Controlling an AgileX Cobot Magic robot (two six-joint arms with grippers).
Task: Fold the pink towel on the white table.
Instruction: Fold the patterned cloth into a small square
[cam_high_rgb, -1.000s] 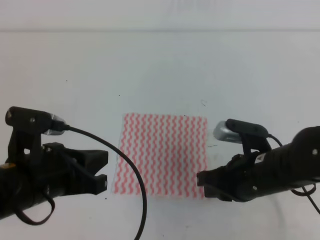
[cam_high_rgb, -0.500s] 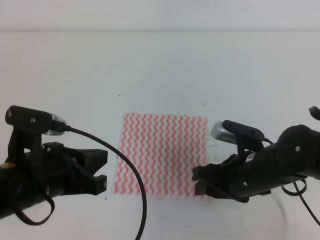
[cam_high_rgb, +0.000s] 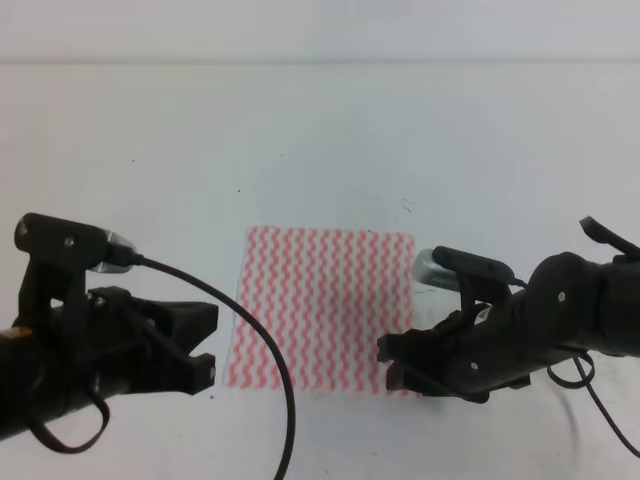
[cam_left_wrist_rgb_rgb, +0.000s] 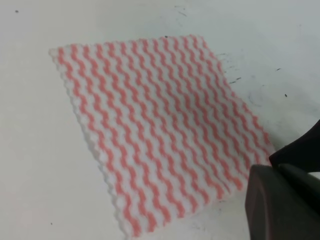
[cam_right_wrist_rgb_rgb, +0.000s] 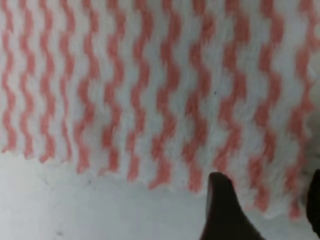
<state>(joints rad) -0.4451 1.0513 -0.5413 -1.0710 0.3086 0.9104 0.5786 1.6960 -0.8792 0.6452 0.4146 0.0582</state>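
The scalloped edge (cam_right_wrist_rgb_rgb: 159, 185) looks thin, so the pink towel (cam_high_rgb: 322, 310) should bend and its far half should stay flat when the robot's right gripper lifts the towel's corner.
The pink towel (cam_high_rgb: 325, 310) lies flat and unfolded on the white table (cam_high_rgb: 320, 140), its wavy pink and white stripes running away from me. My left gripper (cam_high_rgb: 206, 343) hovers closed just left of the towel's near left corner, apart from the cloth. My right gripper (cam_high_rgb: 389, 362) is open over the near right corner. In the right wrist view its two dark fingertips (cam_right_wrist_rgb_rgb: 222, 210) sit at the towel's (cam_right_wrist_rgb_rgb: 150, 85) scalloped near edge with the towel's corner between them. The left wrist view shows the whole towel (cam_left_wrist_rgb_rgb: 155, 130).
The white table (cam_left_wrist_rgb_rgb: 40, 175) stretches out on all sides of the towel, with small dark specks and scuffs. A black cable (cam_high_rgb: 262, 345) loops from the left arm across the towel's near left part. A dark gripper part (cam_left_wrist_rgb_rgb: 285, 200) fills the left wrist view's lower right corner.
My right gripper has slid left and lower onto the towel's near right corner. The left gripper and the towel have stayed put.
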